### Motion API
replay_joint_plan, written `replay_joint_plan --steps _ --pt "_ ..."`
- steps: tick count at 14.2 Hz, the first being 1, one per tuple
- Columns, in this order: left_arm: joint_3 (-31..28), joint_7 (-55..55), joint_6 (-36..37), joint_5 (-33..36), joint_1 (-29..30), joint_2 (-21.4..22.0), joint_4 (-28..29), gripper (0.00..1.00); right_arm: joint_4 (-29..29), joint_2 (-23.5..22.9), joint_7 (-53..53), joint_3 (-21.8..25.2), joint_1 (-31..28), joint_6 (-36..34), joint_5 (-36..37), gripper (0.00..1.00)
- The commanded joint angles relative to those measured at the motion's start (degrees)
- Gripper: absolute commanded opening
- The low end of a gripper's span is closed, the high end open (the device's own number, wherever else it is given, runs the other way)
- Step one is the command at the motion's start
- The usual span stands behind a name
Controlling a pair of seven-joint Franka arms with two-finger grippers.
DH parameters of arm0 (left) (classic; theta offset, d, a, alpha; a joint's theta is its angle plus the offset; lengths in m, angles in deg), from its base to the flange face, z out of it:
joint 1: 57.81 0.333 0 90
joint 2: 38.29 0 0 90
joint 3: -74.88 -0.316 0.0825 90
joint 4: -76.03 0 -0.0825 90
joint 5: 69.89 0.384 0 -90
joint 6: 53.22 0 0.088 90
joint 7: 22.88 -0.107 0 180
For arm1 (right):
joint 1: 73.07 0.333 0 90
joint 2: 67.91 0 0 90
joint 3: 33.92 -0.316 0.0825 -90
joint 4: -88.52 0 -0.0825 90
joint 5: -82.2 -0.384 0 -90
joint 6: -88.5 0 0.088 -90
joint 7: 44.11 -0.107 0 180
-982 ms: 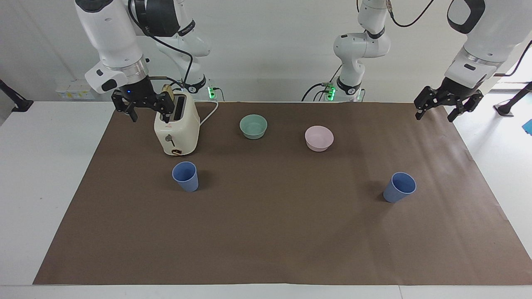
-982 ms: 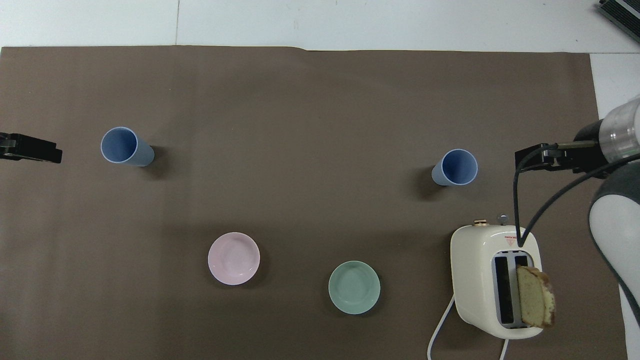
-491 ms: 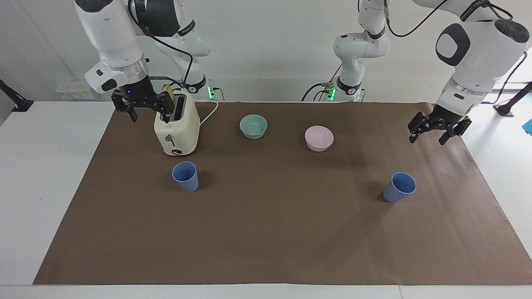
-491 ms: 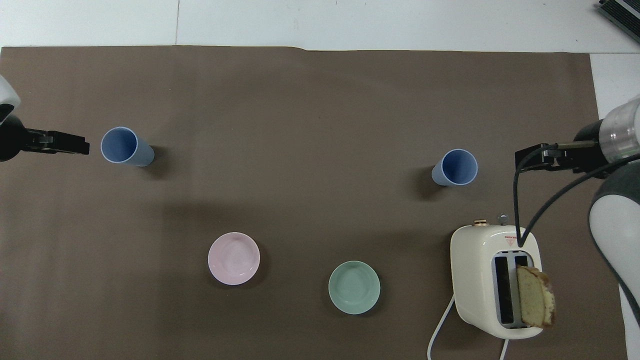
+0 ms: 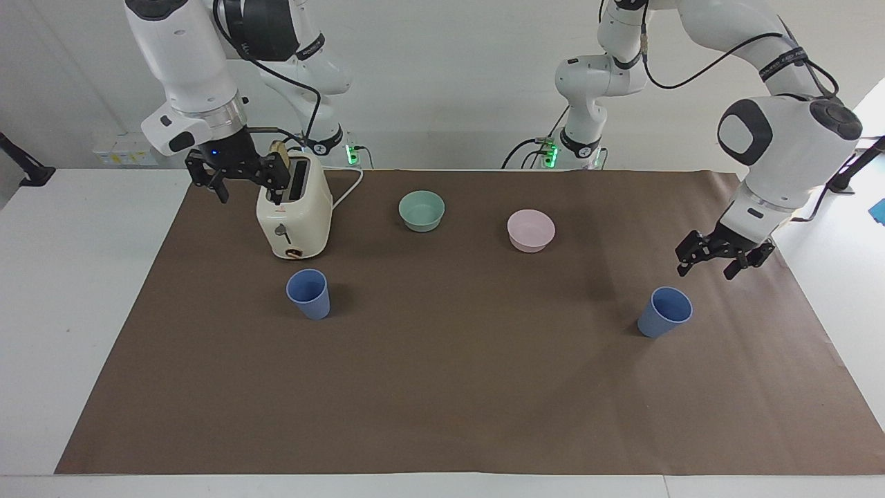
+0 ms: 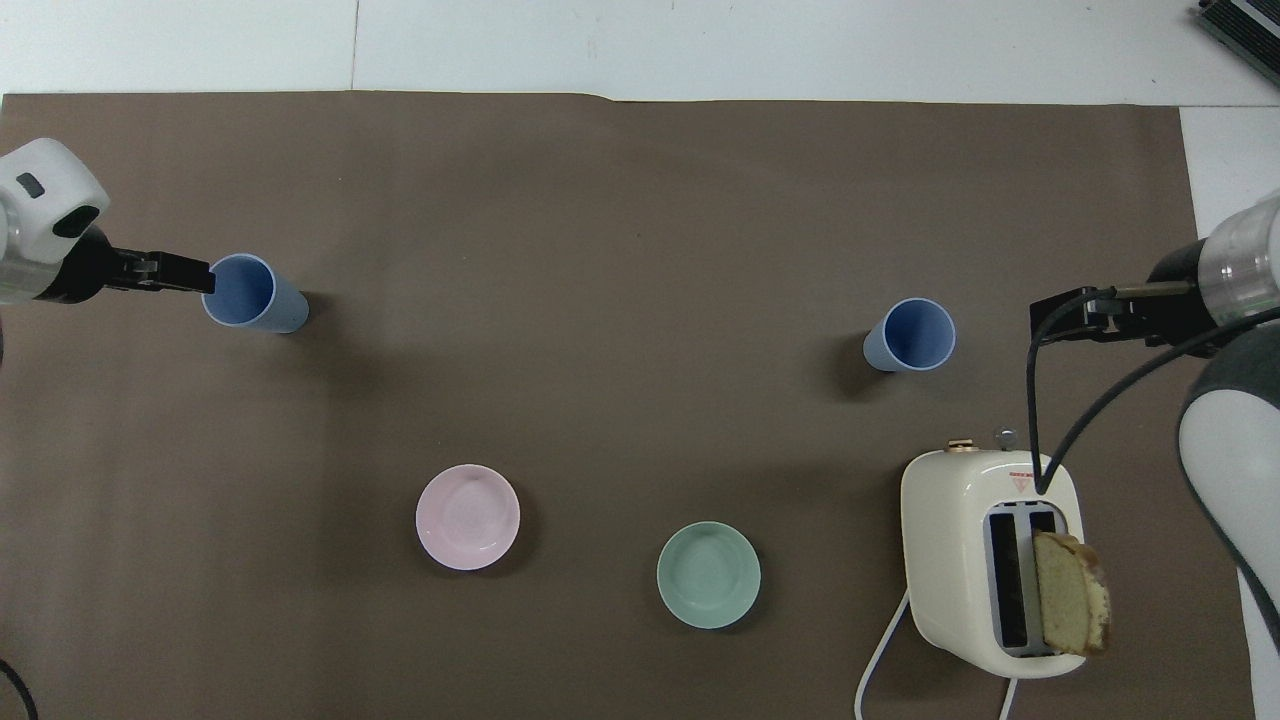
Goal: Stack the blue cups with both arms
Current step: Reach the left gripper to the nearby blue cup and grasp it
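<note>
Both cups taper toward narrower bases (image 6: 293, 317), so the blue cup (image 6: 911, 335) near the toaster should nest almost rim to rim when the robot lowers it into the other cup.
Two blue cups stand upright on the brown mat. One cup (image 5: 664, 312) (image 6: 240, 292) is toward the left arm's end. My left gripper (image 5: 705, 272) (image 6: 195, 275) hangs open just above and beside its rim, holding nothing and not touching it. The other cup (image 5: 308, 293) (image 6: 908, 335) stands toward the right arm's end, just farther from the robots than the toaster. My right gripper (image 5: 251, 198) (image 6: 1045, 322) waits open and empty in the air beside the toaster's top.
A cream toaster (image 5: 294, 216) (image 6: 990, 560) holds a bread slice (image 6: 1070, 593), its white cable trailing toward the robots. A teal bowl (image 5: 422, 210) (image 6: 708, 575) and a pink bowl (image 5: 531, 230) (image 6: 467, 517) sit nearer the robots than the cups. The brown mat (image 5: 442, 387) covers the table.
My left arm has swung down and in from the mat's edge, bringing its open gripper close to the cup at its end. The right arm has not moved.
</note>
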Motion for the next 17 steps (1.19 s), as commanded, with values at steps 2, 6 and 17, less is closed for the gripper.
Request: replay_joint_plan --steps 2,6,17 --pt "0.4 -1.8 -4.2 -2.1 1.2 -1.3 1.7 1.00 -1.8 1.5 1.8 -0.3 -1.0 1.2 -0.6 1.00" --pt "0.4 -1.8 -8.4 -2.8 1.4 -4.2 1.7 1.00 -1.8 1.5 1.8 -0.3 -1.0 1.2 -0.6 1.00" --pt "0.4 -1.6 -10.6 -3.4 1.2 -6.3 3.9 0.01 -1.8 1.5 1.8 -0.3 -1.0 1.3 -0.6 1.00"
